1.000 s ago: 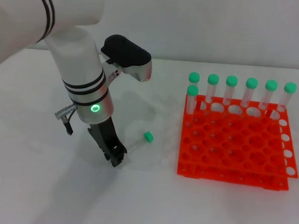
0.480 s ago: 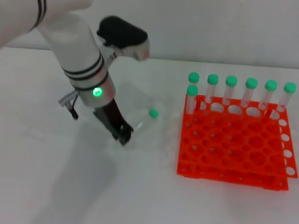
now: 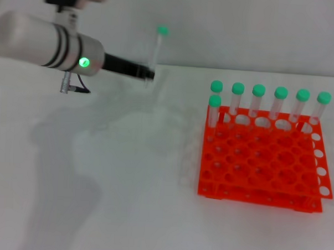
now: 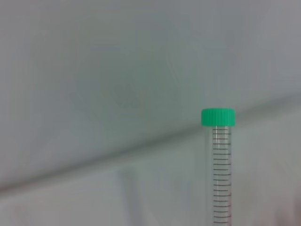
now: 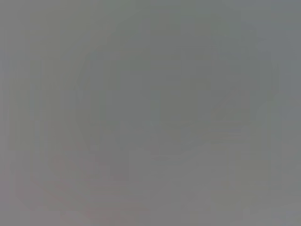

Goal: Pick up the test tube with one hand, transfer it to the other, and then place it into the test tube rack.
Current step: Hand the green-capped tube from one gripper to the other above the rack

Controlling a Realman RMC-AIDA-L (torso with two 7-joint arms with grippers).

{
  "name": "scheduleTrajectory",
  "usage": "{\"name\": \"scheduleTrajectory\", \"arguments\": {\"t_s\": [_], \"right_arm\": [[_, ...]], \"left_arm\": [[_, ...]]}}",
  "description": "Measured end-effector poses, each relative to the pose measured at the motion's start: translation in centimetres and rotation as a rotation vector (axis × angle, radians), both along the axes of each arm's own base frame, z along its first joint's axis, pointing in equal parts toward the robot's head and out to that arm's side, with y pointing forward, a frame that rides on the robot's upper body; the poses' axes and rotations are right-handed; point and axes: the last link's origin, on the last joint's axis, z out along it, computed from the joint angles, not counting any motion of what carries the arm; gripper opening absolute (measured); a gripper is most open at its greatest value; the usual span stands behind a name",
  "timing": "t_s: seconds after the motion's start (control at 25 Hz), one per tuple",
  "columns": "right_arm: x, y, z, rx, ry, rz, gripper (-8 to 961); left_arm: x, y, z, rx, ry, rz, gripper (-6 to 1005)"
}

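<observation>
Next, I move the test tube toward the rack while my left gripper holds the test tube's lower end [image 3: 153, 63], so that my right gripper can take the test tube below its green cap [image 3: 160, 39].
My left gripper [image 3: 148, 75] is raised at the upper left of the head view, its arm lying level and pointing right. It is shut on the lower end of the test tube [image 3: 157, 50], which stands upright above the fingers with its green cap on top. The tube also shows in the left wrist view [image 4: 220, 174], clear with black graduation marks. The orange test tube rack [image 3: 262, 162] stands on the table at the right. My right gripper is out of view; the right wrist view shows only plain grey.
Several green-capped tubes [image 3: 258, 101] stand in the rack's back row, and one [image 3: 214, 110] stands in the row in front, at its left end. The white table [image 3: 126, 173] spreads left of the rack. A pale wall is behind.
My left gripper has lifted the tube off the table, risen toward the back and swung level. The tube has turned from lying flat to upright.
</observation>
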Motion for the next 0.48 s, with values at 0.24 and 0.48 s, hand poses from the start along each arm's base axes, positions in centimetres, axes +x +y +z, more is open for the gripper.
{"name": "scheduleTrajectory", "arguments": {"t_s": [0.24, 0.48], "right_arm": [[0.2, 0.0, 0.4, 0.017, 0.014, -0.009, 838], [-0.4, 0.8, 1.4, -0.065, 0.068, 0.039, 838]], "left_arm": [[-4.1, -1.6, 3.3, 0.320, -0.397, -0.096, 195], [-4.7, -6.6, 2.9, 0.504, -0.589, -0.377, 199]]}}
